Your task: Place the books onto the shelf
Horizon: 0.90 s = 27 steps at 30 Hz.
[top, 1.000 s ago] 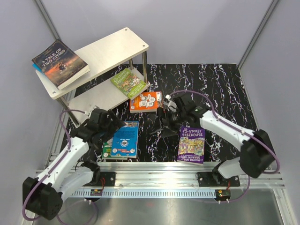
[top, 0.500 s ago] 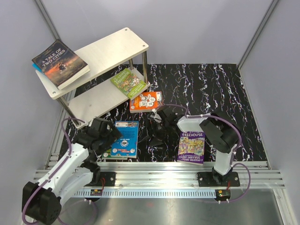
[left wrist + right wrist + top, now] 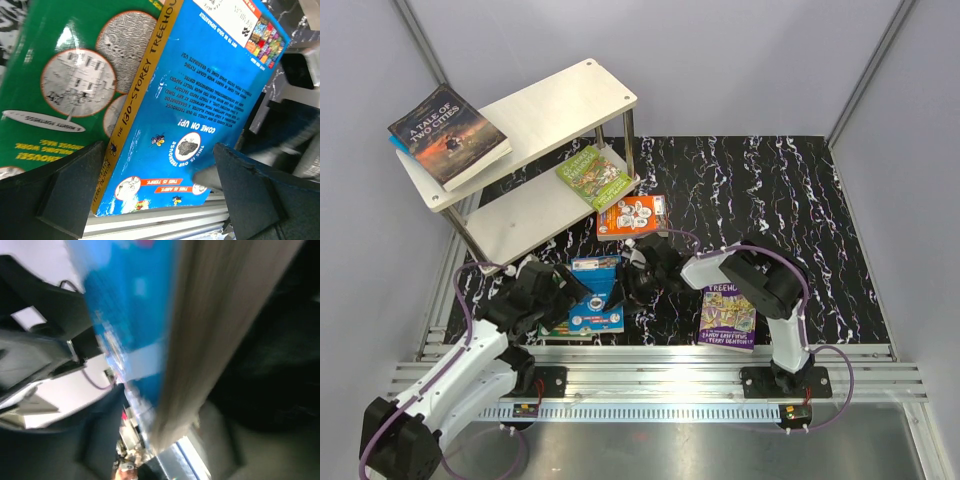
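Note:
The robot's right gripper is astride the blue book's page edge (image 3: 622,318), far from the shelf, so the robot should raise the book and hold out the spine (image 3: 137,95) to its left gripper.
The pale two-tier shelf (image 3: 535,110) stands at the back left. It carries a dark book (image 3: 448,135) on its top board and a green one (image 3: 593,176) on the lower. On the mat lie an orange book (image 3: 632,215), a purple one (image 3: 728,310) and a blue book (image 3: 595,295) tilted over a green book (image 3: 550,326). My right gripper (image 3: 632,283) straddles the blue book's right edge (image 3: 200,340), jaws still apart from it in a blurred view. My left gripper (image 3: 160,205) hangs open over the blue book (image 3: 200,100) and the green one (image 3: 65,75).
The aluminium rail (image 3: 660,360) runs along the near edge just beyond the blue book's corner. The shelf's steel posts (image 3: 629,140) stand close behind the orange book. Grey walls enclose the black marbled mat (image 3: 770,190) at the back and on both sides.
My right arm has swung left from the orange book to the blue book's edge and its jaws have begun narrowing. The blue book has tilted and shifted. My left arm drew slightly nearer.

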{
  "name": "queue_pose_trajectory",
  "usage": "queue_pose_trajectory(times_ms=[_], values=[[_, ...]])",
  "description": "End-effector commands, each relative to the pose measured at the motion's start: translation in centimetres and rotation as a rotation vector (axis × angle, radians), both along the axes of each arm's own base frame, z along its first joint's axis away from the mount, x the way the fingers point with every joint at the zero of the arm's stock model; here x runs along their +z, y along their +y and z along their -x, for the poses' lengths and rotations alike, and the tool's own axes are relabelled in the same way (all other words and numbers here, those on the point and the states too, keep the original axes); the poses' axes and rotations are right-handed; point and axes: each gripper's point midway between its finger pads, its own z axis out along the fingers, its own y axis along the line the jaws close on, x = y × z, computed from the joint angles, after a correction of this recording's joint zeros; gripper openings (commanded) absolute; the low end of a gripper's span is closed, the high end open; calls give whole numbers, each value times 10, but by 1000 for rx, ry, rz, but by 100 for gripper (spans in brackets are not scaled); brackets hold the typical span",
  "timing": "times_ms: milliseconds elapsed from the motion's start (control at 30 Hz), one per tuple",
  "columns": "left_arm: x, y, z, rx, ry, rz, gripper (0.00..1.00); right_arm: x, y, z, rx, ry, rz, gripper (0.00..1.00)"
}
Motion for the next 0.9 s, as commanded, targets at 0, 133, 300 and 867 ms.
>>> queue_pose_trajectory(times_ms=[0,133,300,867], values=[[-7,-10,7,-16,33,51,99,-25,-16,5,-16,-20,96,55],[2,-12,0,-29,8,43,99,-3,-28,8,-4,-75,134,22],[29,-17,-7,-119,-56,13,99,20,-53,16,33,-116,229,6],[123,-121,-38,-441,-453,359,92,209,-116,-8,-87,-341,11,0]])
